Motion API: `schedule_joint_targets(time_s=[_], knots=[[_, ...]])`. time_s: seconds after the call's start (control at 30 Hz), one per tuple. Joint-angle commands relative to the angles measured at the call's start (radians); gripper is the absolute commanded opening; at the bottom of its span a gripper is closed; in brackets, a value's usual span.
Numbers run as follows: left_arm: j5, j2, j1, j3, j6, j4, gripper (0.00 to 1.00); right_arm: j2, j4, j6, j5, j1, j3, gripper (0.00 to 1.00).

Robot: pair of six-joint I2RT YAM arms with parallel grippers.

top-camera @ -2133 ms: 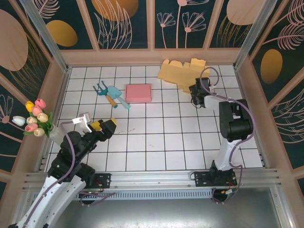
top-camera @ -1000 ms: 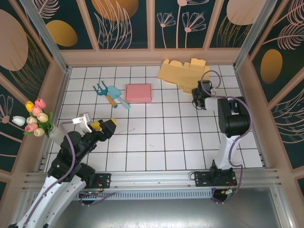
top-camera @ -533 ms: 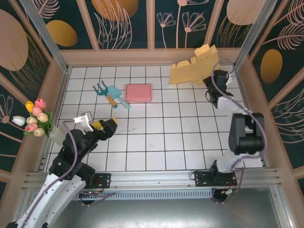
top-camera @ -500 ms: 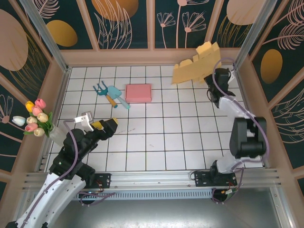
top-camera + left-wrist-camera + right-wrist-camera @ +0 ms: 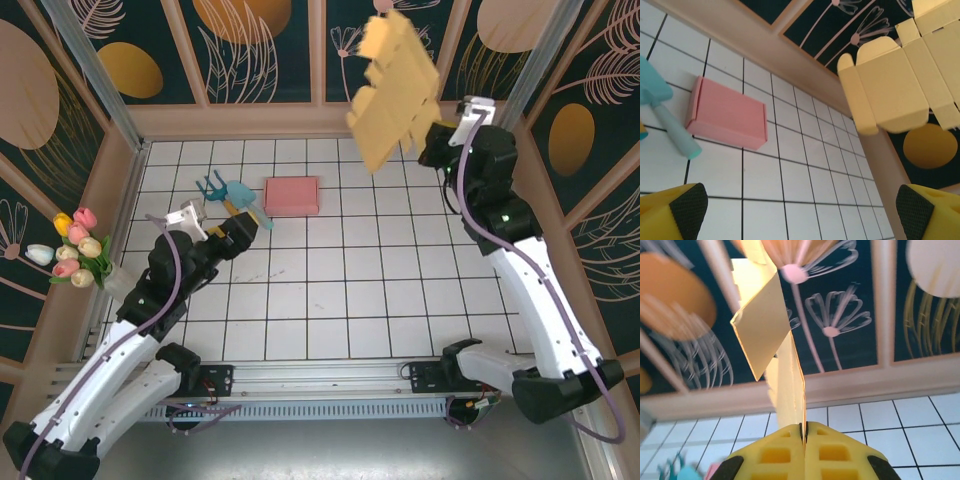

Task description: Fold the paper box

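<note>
The unfolded paper box (image 5: 397, 92) slants up from my right gripper at one edge, so my left gripper should grab the opposite edge (image 5: 936, 14) before both set it flat.
The paper box (image 5: 395, 90) is a flat, unfolded yellow cardboard sheet with flaps, held high in the air near the back wall and tilted on edge. My right gripper (image 5: 432, 145) is shut on its lower edge. In the right wrist view the sheet (image 5: 785, 375) rises edge-on out of the closed yellow fingers (image 5: 803, 429). My left gripper (image 5: 222, 225) hovers over the left part of the floor, open and holding nothing. In the left wrist view its pads (image 5: 687, 205) stand wide apart and the sheet (image 5: 890, 85) hangs at the upper right.
A shut pink box (image 5: 292, 195) lies on the white tiled floor at the back centre, also (image 5: 726, 114). Teal garden tools (image 5: 232, 198) lie left of it. Tulips (image 5: 78, 248) stand at the left wall. Panelled walls enclose the floor.
The right gripper shut on the yellow sheet and lifted it from the back right floor high into the air. The left arm reached forward towards the garden tools.
</note>
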Motion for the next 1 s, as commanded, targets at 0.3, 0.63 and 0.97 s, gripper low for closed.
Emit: schedule_joint_targets(time_s=[0.3,0.63,0.97], knots=[[0.003,0.047,-0.003,0.049,0.211,0.21,0.92,-0.095,-0.253,-0.241,-0.349,0.085,-0.027,0.0],[0.09,0.151,-0.005,0.04,0.419,0.353,0.87,-0.071,-0.305,-0.294,-0.504,0.096,-0.03,0.0],[0.04,0.264,-0.005,0.098,0.506,0.355,0.81,-0.07,-0.343,-0.311,-0.549,0.117,-0.035,0.0]])
